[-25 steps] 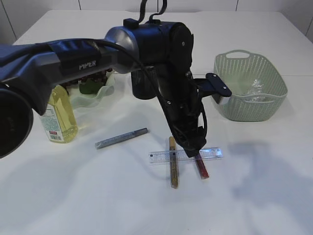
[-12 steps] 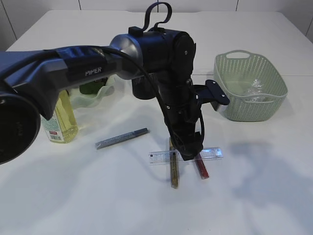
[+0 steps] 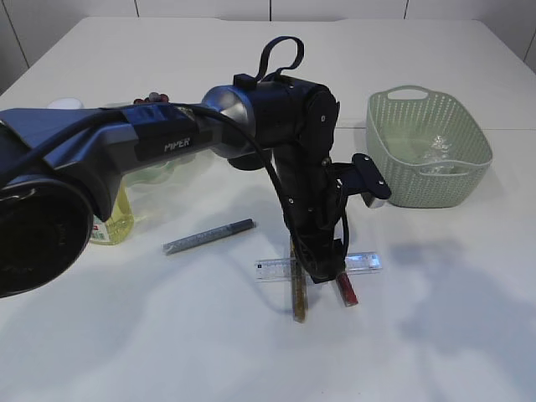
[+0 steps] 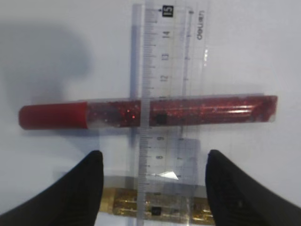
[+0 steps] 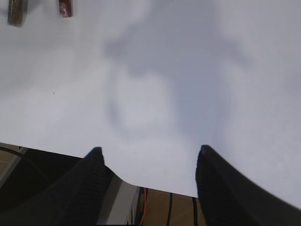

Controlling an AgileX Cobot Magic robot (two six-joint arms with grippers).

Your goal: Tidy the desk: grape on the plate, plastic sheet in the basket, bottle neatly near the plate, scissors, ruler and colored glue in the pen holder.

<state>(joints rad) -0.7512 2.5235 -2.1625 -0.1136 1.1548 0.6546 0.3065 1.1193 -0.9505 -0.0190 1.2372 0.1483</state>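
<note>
The clear ruler [image 3: 363, 263] is lying across the red and gold glue sticks [image 4: 163, 112]. I expect it to come away and leave both lying when I lift it.
The clear ruler [image 4: 164, 61] lies across a red glitter glue stick [image 4: 141, 113] and a gold one [image 4: 160, 209]. My left gripper [image 4: 154, 155] is open just above the ruler, a finger on each side, holding nothing. From outside, the left gripper [image 3: 322, 275] points down onto the ruler [image 3: 364, 262], between the gold glue [image 3: 296, 301] and the red glue [image 3: 347, 292]. A silver glue stick [image 3: 208, 236] lies to the left. My right gripper [image 5: 149, 149] is open and empty over the table's near edge. The scissors are out of view.
The green basket [image 3: 459, 180] at the right holds the plastic sheet [image 3: 435, 153]. The yellow bottle [image 3: 113, 222], pale green plate [image 3: 159, 174] and grapes [image 3: 152, 100] show partly behind my left arm. The dark pen holder [image 3: 241, 162] stands behind the wrist.
My left arm has lowered and swung slightly, bringing the open gripper down closer to the ruler. Ruler and glue sticks have not moved.
</note>
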